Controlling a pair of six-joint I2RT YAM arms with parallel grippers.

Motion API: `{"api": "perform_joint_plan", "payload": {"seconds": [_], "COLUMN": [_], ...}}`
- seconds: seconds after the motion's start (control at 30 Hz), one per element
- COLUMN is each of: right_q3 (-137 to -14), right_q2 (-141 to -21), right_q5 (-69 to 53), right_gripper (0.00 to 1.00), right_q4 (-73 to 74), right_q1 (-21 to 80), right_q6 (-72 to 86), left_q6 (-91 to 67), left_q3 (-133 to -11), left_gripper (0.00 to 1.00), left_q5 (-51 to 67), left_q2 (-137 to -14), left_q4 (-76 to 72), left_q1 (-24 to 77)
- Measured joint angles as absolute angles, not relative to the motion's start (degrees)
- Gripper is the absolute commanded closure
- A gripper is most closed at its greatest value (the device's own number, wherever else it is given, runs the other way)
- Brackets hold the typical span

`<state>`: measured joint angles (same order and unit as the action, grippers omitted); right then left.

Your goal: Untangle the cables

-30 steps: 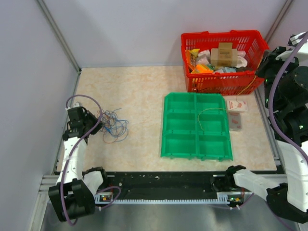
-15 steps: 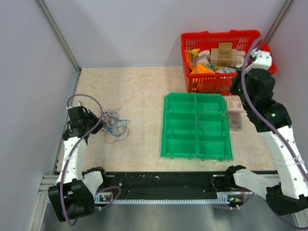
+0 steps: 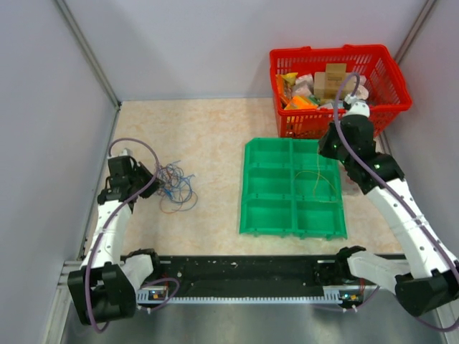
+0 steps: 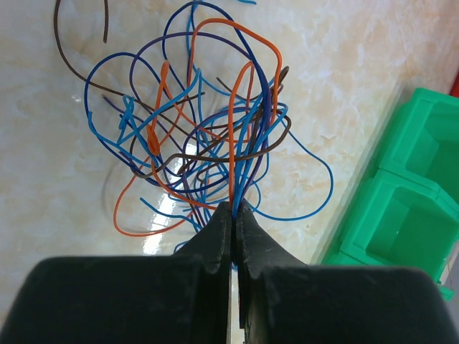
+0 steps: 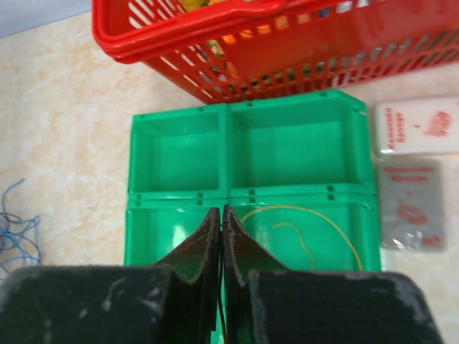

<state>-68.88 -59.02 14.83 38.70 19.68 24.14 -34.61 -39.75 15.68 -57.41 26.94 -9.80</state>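
Note:
The yellow wire point(image 3: 315, 188) is stretched from the tray up to my right gripper, so I should lower the wire point(image 3: 318, 165) and move my left gripper over to take it.
The cables point(image 3: 177, 190) are a tangle of thin blue, orange and dark wires on the table at the left; they fill the left wrist view point(image 4: 201, 129). My left gripper point(image 3: 155, 183) point(image 4: 233, 206) is shut on several blue and orange strands at the tangle's near edge. My right gripper point(image 3: 323, 153) point(image 5: 221, 209) hovers over the green tray point(image 3: 247, 215), jaws shut, with a thin strand between them. A thin yellow wire point(image 5: 315, 213) loops from the fingertips into the tray's middle right compartment point(image 3: 315, 183).
A red basket point(image 3: 330, 127) point(image 5: 287, 43) full of packets stands behind the tray. A white packet point(image 5: 416, 125) and a grey packet point(image 5: 409, 208) lie right of the tray. The tray's corner point(image 4: 401, 208) shows in the left wrist view. Walls close the left and back.
My right arm has swung left from the right edge to above the tray. My left gripper has shifted slightly right and farther with the cables in it.

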Motion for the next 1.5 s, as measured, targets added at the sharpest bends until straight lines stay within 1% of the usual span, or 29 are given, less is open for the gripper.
{"api": "perform_joint_plan", "payload": {"seconds": [0.1,0.17,0.33,0.43,0.53,0.63,0.7,0.83,0.87,0.9,0.93,0.97,1.03,1.07,1.1,1.17,1.23,1.27,1.3,1.37,1.4,1.43,1.5], "right_q3": [-67.7,-64.6,-51.5,-44.6,-42.1,-42.8,-45.4,-48.3,-48.5,-48.5,-48.6,-48.8,-49.3,-49.6,-49.9,-51.2,-52.8,-53.6,-54.3,-56.3,-57.4,-58.3,-60.7], "right_q2": [-62.8,-64.4,-64.1,-64.0,-63.6,-62.2,-62.0,-63.2,-63.7,-64.2,-64.9,-65.6,-66.5,-66.5,-66.5,-66.5,-66.5,-66.5,-66.5,-66.5,-66.4,-66.4,-66.4], "right_q5": [12.3,10.3,6.8,6.8,10.8,16.7,19.7,21.4,21.3,21.1,20.6,20.2,19.3,18.7,18.2,16.6,14.5,13.0,11.8,8.0,6.2,4.8,1.2], "right_gripper": [1.0,1.0,1.0,1.0,1.0,1.0,1.0,1.0,1.0,1.0,1.0,1.0,1.0,1.0,1.0,1.0,1.0,1.0,1.0,1.0,1.0,1.0,1.0], "right_q4": [32.5,25.8,6.0,-5.1,-10.4,-9.0,-3.0,7.9,11.1,13.6,16.8,20.3,26.0,28.4,30.2,33.2,35.6,36.4,36.9,38.5,39.0,39.3,39.8], "right_q1": [19.7,19.7,19.7,19.7,19.7,19.7,19.7,19.7,19.7,19.7,19.7,19.7,19.7,19.6,19.5,18.9,17.7,16.8,16.0,13.9,13.0,12.4,11.0], "right_q6": [24.4,23.5,17.8,13.6,11.7,14.1,18.5,27.0,28.9,30.2,31.6,32.9,34.7,35.2,35.7,36.4,36.7,36.7,36.8,37.0,37.1,37.3,37.9], "left_q6": [-34.8,-34.9,-35.2,-35.2,-35.2,-35.2,-35.3,-35.4,-35.4,-35.4,-35.4,-35.1,-35.0,-34.6,-34.4,-33.2,-32.6,-32.2,-32.0,-31.9,-32.1,-32.2,-32.2], "left_q3": [-39.7,-39.7,-39.7,-39.7,-39.7,-39.7,-39.7,-39.7,-39.7,-39.6,-39.5,-39.2,-38.8,-38.7,-38.5,-38.5,-38.7,-39.3,-39.9,-41.4,-41.8,-42.1,-42.9], "left_gripper": [1.0,1.0,1.0,1.0,1.0,1.0,1.0,1.0,0.98,0.84,0.64,0.47,0.27,0.13,0.07,0.03,0.04,0.1,0.18,0.27,0.28,0.27,0.2], "left_q5": [16.0,16.3,17.0,17.1,17.1,17.1,17.2,18.1,18.5,19.1,20.0,20.8,23.0,23.7,24.2,24.3,23.2,22.1,21.1,19.8,19.4,19.0,17.8], "left_q2": [-57.1,-56.7,-56.1,-56.0,-56.0,-56.0,-56.0,-56.0,-56.0,-56.0,-56.0,-56.0,-56.0,-56.0,-55.6,-53.9,-51.5,-50.1,-49.1,-47.3,-46.9,-46.9,-49.1], "left_q4": [27.0,27.0,27.0,27.0,26.9,26.9,26.9,26.5,26.2,25.8,25.2,24.6,23.4,23.2,22.9,23.3,24.0,24.5,24.5,22.8,20.6,17.6,11.6], "left_q1": [-8.6,-8.1,-7.2,-7.0,-7.0,-7.0,-7.0,-7.0,-7.0,-7.0,-7.0,-7.0,-7.0,-7.0,-6.8,-6.0,-3.9,-1.4,1.4,10.0,14.8,19.7,29.2]}}
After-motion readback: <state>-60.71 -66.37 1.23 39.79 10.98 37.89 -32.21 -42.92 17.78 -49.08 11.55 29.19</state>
